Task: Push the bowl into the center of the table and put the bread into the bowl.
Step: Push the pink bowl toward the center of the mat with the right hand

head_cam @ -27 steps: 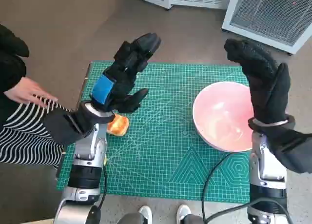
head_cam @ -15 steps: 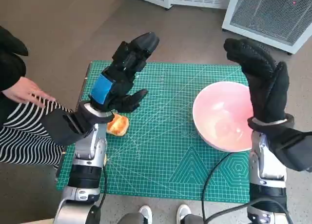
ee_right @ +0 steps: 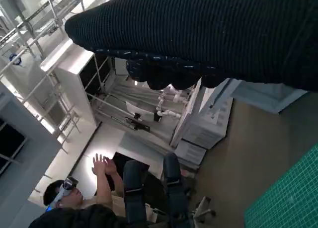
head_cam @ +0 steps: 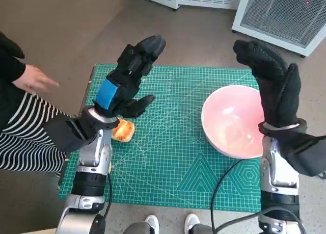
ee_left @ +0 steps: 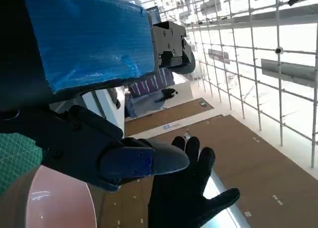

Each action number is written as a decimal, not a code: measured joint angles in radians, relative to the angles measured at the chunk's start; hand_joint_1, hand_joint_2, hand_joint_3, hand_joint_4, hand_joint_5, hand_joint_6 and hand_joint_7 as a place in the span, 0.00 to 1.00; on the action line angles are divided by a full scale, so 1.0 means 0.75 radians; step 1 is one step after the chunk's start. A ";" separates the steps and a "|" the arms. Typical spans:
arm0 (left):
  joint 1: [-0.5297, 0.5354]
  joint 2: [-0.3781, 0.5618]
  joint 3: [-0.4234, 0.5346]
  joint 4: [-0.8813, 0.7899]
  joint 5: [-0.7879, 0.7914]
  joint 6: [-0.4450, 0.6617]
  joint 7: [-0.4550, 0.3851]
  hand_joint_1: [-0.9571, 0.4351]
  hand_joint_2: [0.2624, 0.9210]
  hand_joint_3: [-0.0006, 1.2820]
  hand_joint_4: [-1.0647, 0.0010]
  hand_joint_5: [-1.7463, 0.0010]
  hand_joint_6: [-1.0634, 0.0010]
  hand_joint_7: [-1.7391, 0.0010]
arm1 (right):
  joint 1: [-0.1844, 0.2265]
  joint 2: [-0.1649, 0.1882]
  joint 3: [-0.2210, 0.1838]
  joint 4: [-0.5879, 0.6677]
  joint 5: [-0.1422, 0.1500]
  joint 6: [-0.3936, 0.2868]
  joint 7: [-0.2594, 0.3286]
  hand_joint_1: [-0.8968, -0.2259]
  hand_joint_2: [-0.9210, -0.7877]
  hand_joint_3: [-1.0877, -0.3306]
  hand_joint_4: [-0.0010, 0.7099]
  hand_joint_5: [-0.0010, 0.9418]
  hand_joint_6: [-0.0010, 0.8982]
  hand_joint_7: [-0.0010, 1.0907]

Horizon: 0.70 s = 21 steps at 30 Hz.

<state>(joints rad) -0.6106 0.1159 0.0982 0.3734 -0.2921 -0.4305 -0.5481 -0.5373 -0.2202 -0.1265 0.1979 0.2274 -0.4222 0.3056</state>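
Note:
My left gripper will have another, round bread hidden under its arm, since a golden sliver (head_cam: 110,167) peeks out beside that arm.
A pale pink bowl (head_cam: 232,123) stands on the right part of the green cutting mat (head_cam: 168,142); its rim shows in the left wrist view (ee_left: 44,203). A small orange bread piece (head_cam: 124,130) lies on the mat's left side, partly under my left wrist. My left hand (head_cam: 127,78) is raised above the mat's left half, fingers spread, holding nothing. My right hand (head_cam: 272,83) is raised over the bowl's far right edge, fingers extended and empty; the left wrist view shows the right hand (ee_left: 186,198) with fingers apart.
A person in a striped garment (head_cam: 23,137) sits at the left, one hand (head_cam: 35,80) lifted near the mat's corner; the right wrist view shows a person (ee_right: 89,208) with raised hands. White appliances (head_cam: 285,15) stand on the floor beyond the table. A black cable (head_cam: 224,185) crosses the mat's near right.
The person's hand at the left has risen away from the striped garment. Both of my hands stay raised nearly where they were.

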 measured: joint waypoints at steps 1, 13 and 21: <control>0.000 0.000 0.000 0.000 0.000 0.000 0.000 0.20 0.98 0.28 1.00 0.87 1.00 0.70 | 0.000 -0.002 -0.001 0.000 0.001 0.000 0.000 0.31 0.00 0.62 0.23 0.00 0.03 0.44; 0.000 -0.001 0.007 0.002 -0.016 0.000 -0.002 0.20 1.00 0.26 1.00 0.87 1.00 0.69 | 0.006 -0.146 -0.168 0.117 0.084 -0.058 0.092 0.30 0.00 0.61 0.19 0.00 0.03 0.43; 0.000 0.003 0.014 0.012 -0.026 -0.003 -0.005 0.20 1.00 0.25 1.00 0.88 1.00 0.70 | 0.007 -0.222 -0.310 0.330 0.067 -0.157 0.016 0.34 0.00 0.54 0.13 0.00 0.00 0.40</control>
<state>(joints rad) -0.6109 0.1180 0.1086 0.3823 -0.3113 -0.4325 -0.5515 -0.5322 -0.3863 -0.3589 0.4452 0.2780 -0.5396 0.3174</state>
